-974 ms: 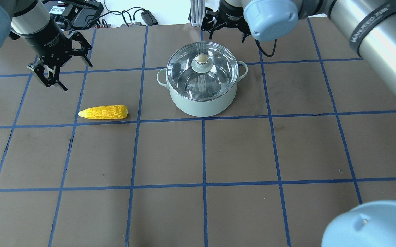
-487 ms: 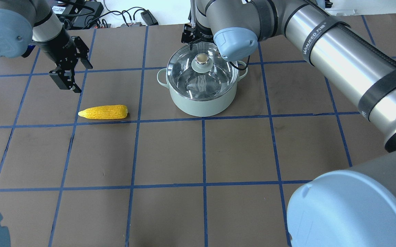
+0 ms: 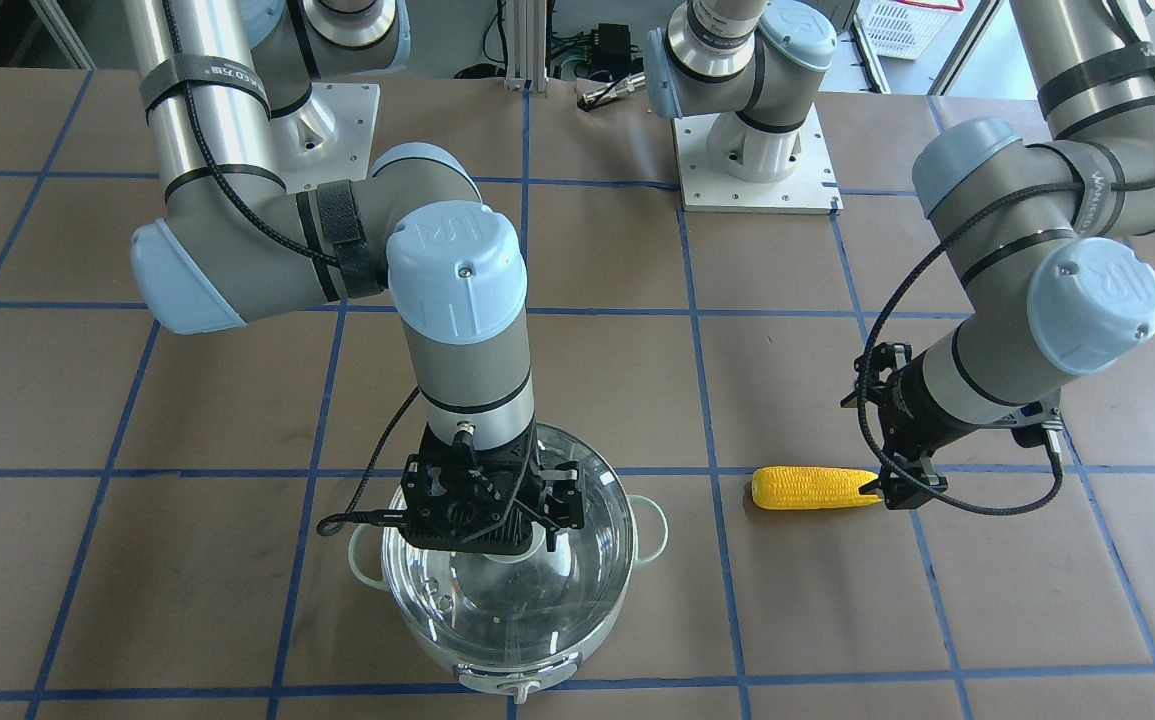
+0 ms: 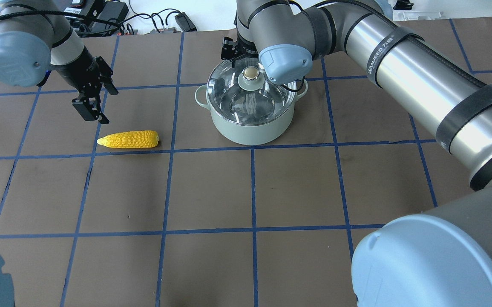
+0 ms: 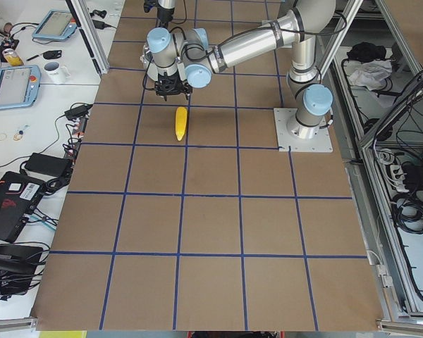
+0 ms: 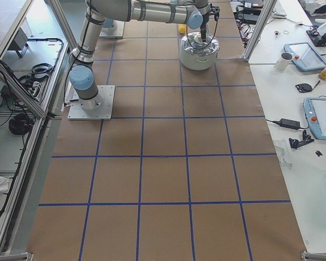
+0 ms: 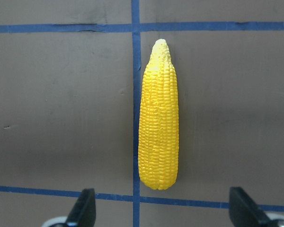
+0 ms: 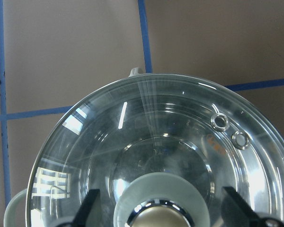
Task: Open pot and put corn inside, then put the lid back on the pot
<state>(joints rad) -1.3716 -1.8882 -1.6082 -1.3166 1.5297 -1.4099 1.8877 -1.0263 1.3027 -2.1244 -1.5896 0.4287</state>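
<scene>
My gripper will lift the glass lid and should uncover an empty pot [image 3: 515, 654], because shiny rings of the pot's bottom [image 8: 154, 156] can be seen clearly through the lid.
The pale grey-green pot [image 4: 250, 128] stands at the far middle of the table with the glass lid [image 4: 233, 100] on it; the lid's beige knob [image 4: 250, 73] shows. My right gripper [image 3: 492, 525] is open and hangs just over the lid [image 3: 577, 580], with a fingertip [image 8: 90, 208] on each side of the knob, not touching. The yellow corn [image 4: 128, 139] lies flat to the pot's left. My left gripper [image 4: 91, 111] is open and empty above the corn [image 7: 158, 127], apart from it.
Brown table surface with a blue tape grid. Cables and electronics [image 4: 101, 17] lie past the far edge. The two arm bases [image 3: 752, 150] stand at the robot's side of the table. The right arm's long link [image 4: 420, 81] crosses over the table's right half.
My right arm swung left and brought its gripper from behind the pot to over the lid knob. My left gripper turned and moved down, towards the corn.
</scene>
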